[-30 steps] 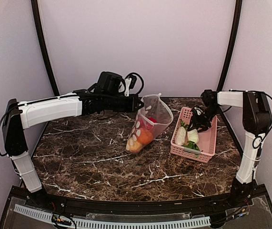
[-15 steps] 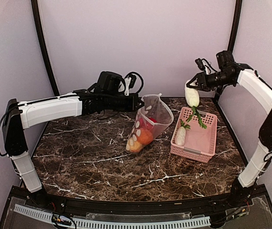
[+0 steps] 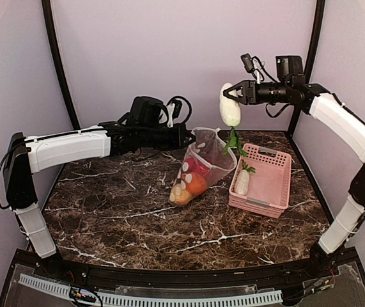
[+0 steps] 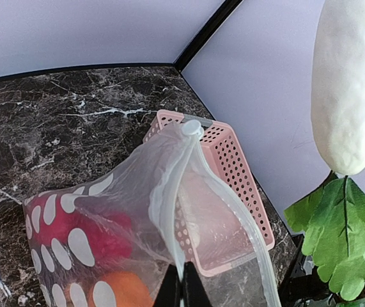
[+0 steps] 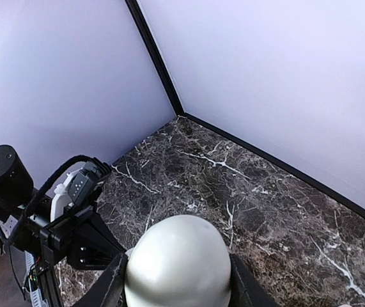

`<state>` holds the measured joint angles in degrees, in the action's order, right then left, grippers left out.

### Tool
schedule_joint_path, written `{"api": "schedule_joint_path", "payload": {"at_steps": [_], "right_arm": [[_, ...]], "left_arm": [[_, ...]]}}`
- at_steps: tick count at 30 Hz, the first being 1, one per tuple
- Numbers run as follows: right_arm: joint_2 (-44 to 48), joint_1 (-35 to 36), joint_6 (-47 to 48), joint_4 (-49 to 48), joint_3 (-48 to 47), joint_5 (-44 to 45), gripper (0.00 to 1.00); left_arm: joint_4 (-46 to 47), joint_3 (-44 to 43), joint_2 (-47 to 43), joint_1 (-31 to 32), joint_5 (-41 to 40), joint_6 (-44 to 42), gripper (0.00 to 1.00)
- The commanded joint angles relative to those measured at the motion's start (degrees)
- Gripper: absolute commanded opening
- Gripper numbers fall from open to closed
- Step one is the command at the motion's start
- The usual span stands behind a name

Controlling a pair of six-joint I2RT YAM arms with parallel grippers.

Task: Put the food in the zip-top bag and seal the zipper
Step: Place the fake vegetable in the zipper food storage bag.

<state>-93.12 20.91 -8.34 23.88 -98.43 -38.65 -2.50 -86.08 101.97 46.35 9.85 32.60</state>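
Note:
The white radish is hanging upright with its green leaves (image 3: pixel 234 142) down, close to the bag's opening (image 3: pixel 211 147), so the robot's right gripper should go on moving it over and down until the radish's body goes in.
The zip-top bag (image 3: pixel 202 165) stands open on the table with red, orange and yellowish food inside. My left gripper (image 3: pixel 186 137) is shut on its mouth edge at the zipper (image 4: pixel 181 211) and holds it up. My right gripper (image 3: pixel 236 93) is shut on a white radish (image 3: pixel 230 106) with green leaves, hanging high in the air just right of and above the bag's mouth. The radish also shows in the left wrist view (image 4: pixel 349 83) and the right wrist view (image 5: pixel 178 263). A second white radish (image 3: pixel 241 181) lies in the pink basket (image 3: pixel 273 185).
The pink slatted basket stands right of the bag, with a gap between them. The left arm (image 3: pixel 67 147) stretches across the back left of the table. Black frame posts (image 3: pixel 59 64) stand at the back corners.
My right gripper has lifted the radish out of the basket and carried it up and left, from over the basket to above the bag's mouth. The left arm has not moved.

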Motion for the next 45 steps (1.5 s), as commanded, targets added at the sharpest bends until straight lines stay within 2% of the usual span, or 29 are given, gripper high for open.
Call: {"api": "schedule_joint_path", "payload": {"at_steps": [1, 13, 20, 28, 34, 36, 38, 42, 45], "right_arm": [[-2.28, 3.24, -1.24, -7.61, 1.08, 2.49, 0.28], [-5.51, 6.52, -2.87, -18.92, 6.31, 4.37, 0.25], [-4.06, 8.65, -3.5, -18.92, 11.28, 7.97, 0.25], [-4.04, 13.06, -5.03, -9.28, 10.74, 16.9, 0.27], [-3.6, 14.67, -7.52, -3.03, 10.87, 20.01, 0.29], [-3.99, 14.91, -7.88, -1.95, 10.55, 19.51, 0.32], [-4.49, 15.28, -7.83, -0.54, 9.67, 19.05, 0.39], [-6.02, 15.65, -4.73, 3.49, 5.33, 15.92, 0.63], [-6.44, 15.45, -0.4, 8.1, 0.86, 13.15, 0.75]], "left_arm": [[3.56, 0.68, -2.26, -0.21, 1.42, 2.56, 0.01], [5.27, 3.11, -3.34, -0.89, 0.77, 4.87, 0.01], [11.09, 8.69, -5.47, -2.95, 2.25, 10.69, 0.01], [14.77, 12.06, -5.97, -4.19, 2.64, 13.1, 0.01], [15.1, 12.51, -6.5, -4.3, 2.79, 12.64, 0.01], [15.27, 12.52, -6.52, -4.25, 3.16, 12.61, 0.01], [15.38, 12.52, -6.57, -4.25, 3.24, 12.56, 0.01], [15.34, 12.87, -7.01, -4.29, 3.21, 12.25, 0.01], [15.06, 13.47, -7.59, -4.25, 3.1, 11.6, 0.01]]}}
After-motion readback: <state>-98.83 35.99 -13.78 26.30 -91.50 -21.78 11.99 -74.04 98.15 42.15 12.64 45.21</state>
